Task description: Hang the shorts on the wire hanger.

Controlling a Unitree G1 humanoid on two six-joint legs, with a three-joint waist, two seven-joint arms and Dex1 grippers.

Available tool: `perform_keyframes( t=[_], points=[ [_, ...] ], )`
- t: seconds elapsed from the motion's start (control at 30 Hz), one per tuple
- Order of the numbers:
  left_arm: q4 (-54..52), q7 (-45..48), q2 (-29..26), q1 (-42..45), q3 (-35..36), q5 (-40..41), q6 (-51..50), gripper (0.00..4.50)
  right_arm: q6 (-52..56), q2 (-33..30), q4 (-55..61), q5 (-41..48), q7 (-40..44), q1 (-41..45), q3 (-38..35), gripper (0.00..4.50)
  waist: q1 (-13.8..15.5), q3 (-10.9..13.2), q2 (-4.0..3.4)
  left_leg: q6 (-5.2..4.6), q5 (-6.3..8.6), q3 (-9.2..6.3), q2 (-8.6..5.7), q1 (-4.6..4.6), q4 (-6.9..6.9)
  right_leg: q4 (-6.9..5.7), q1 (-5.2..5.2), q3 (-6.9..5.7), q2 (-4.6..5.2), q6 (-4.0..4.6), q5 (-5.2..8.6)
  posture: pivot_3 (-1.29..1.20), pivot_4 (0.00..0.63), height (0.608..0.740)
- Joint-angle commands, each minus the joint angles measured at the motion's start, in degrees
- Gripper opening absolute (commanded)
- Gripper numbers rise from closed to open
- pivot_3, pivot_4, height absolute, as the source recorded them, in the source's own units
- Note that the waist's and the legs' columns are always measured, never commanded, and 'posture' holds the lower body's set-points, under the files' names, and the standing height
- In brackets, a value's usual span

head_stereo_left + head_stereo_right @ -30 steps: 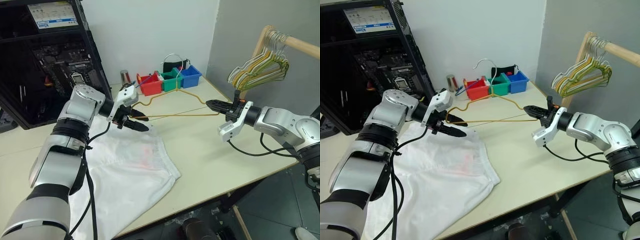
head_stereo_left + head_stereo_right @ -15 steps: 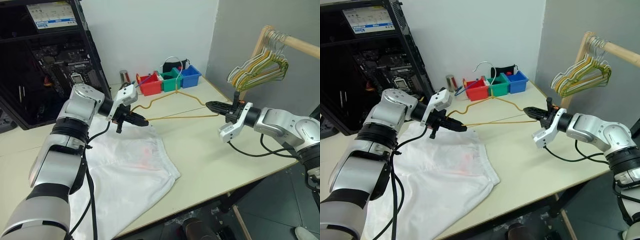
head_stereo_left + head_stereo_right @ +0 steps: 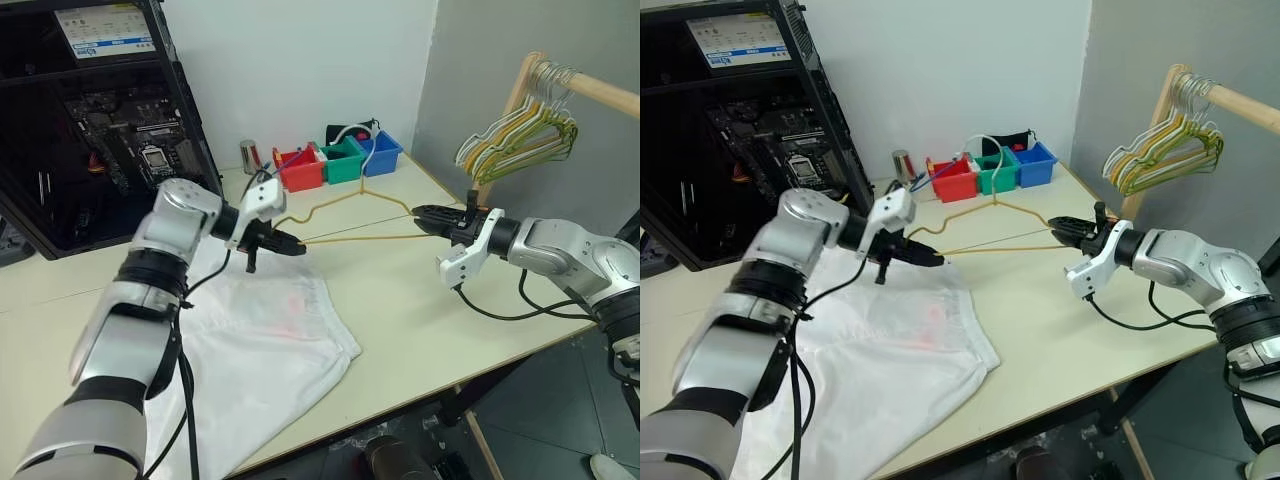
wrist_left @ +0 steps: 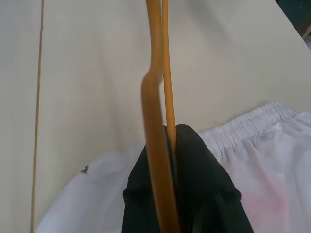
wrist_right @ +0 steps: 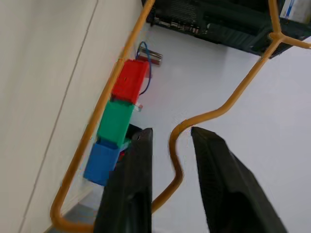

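The wire hanger stands upright (image 3: 362,192) beside the flat shorts, so next my left gripper tilts the hanger level and leaves its far corner (image 5: 57,216) for my right gripper.
The wire hanger (image 3: 370,238) is held upright above the table, a thin yellowish-tan triangle. My left gripper (image 3: 292,243) is shut on its left corner; in the left wrist view the black fingers (image 4: 194,194) pinch the wire (image 4: 155,97). My right gripper (image 3: 424,211) is at the hanger's right corner and stands open; in the right wrist view the wire (image 5: 204,116) passes between the spread fingers (image 5: 126,194). The white shorts (image 3: 260,340), with a faint pink mark, lie flat on the table under and in front of my left gripper.
Red (image 3: 300,168), green (image 3: 343,160) and blue (image 3: 382,150) bins stand at the table's back, with a metal can (image 3: 249,155) beside them. An open computer case (image 3: 100,120) fills the back left. A wooden rack with a bunch of hangers (image 3: 520,135) stands to the right, past the table's edge.
My left gripper has closed on the hanger's left corner and dropped slightly to the right. My right gripper's fingers have opened at the right corner. The hanger is still held roughly upright.
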State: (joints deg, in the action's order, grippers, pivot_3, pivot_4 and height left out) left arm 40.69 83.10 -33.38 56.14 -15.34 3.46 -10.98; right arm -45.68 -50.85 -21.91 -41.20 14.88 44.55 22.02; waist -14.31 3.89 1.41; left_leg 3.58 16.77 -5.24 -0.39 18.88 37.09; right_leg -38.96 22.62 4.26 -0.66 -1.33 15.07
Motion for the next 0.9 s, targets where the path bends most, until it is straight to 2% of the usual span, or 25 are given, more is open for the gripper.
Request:
perform_keyframes(
  t=[0.03,0.13,0.23,0.37,0.43,0.53,0.73,0.9],
  points=[
    [-3.63,-7.60,0.55,-1.44,1.77,-1.99,3.45,0.00,3.50,0.12,1.71,12.60,10.44,-1.99,-2.27,2.25,0.00,-0.02,0.03,0.00,0.00,-0.04,0.00,0.00,0.00,0.01,-0.01,0.00,0.00,0.00,0.00,-0.20,0.000,0.740],
    [-5.54,-13.71,1.20,-4.33,1.28,-4.59,8.61,0.00,16.40,1.63,7.65,28.02,22.42,-6.46,-4.74,3.01,0.01,-0.03,0.04,0.00,0.00,-0.18,0.01,-0.01,0.01,0.04,-0.11,0.00,0.01,0.01,-0.01,-0.20,0.000,0.740],
    [-7.02,-17.53,1.21,-6.60,0.72,-6.56,12.11,0.00,28.54,1.18,15.33,38.23,31.11,-10.78,-6.70,3.65,0.08,-0.04,0.03,0.00,0.00,-0.32,0.03,-0.07,0.01,0.06,-0.36,-0.05,0.03,0.00,0.00,-0.21,0.000,0.740],
    [-10.01,-22.16,1.26,-9.25,1.58,-7.86,18.02,0.00,49.94,2.17,24.39,50.27,35.14,-12.81,-12.27,4.47,0.39,-0.04,0.02,0.00,0.00,-0.71,0.08,-0.05,0.07,0.04,-0.36,-0.22,0.17,0.00,0.00,-0.21,0.000,0.740],
    [-10.11,-25.35,0.51,-9.80,1.82,-9.65,21.16,0.00,59.02,3.12,26.60,54.59,34.48,-12.00,-15.18,4.47,0.62,-0.05,0.02,0.00,0.00,-0.83,0.08,-0.06,0.09,0.03,-0.35,-0.25,0.27,-0.02,0.00,-0.21,0.000,0.740],
    [-11.38,-27.44,-1.13,-11.08,2.01,-10.88,27.61,0.00,62.39,2.11,27.07,54.25,35.38,-11.75,-16.48,4.47,1.23,-0.06,0.02,0.00,0.00,-0.85,0.06,-0.06,0.13,0.05,-0.35,-0.28,0.29,-0.06,-0.02,-0.21,0.000,0.740],
    [-12.53,-32.05,-1.74,-10.62,1.13,-13.42,38.16,0.00,63.67,2.02,24.14,50.14,37.58,-10.74,-13.42,4.47,2.23,-0.07,-0.01,0.00,0.00,-0.69,0.03,-0.04,0.11,0.09,-0.35,-0.34,0.30,-0.11,0.01,-0.20,0.000,0.740],
    [-12.59,-33.62,-1.95,-10.33,0.82,-14.80,41.60,0.00,59.94,2.83,19.77,45.90,38.50,-9.19,-11.12,4.47,2.53,-0.07,-0.02,0.00,0.00,-0.55,-0.02,-0.05,0.13,0.10,-0.35,-0.28,0.30,-0.18,-0.03,-0.18,0.000,0.740]
  ],
)
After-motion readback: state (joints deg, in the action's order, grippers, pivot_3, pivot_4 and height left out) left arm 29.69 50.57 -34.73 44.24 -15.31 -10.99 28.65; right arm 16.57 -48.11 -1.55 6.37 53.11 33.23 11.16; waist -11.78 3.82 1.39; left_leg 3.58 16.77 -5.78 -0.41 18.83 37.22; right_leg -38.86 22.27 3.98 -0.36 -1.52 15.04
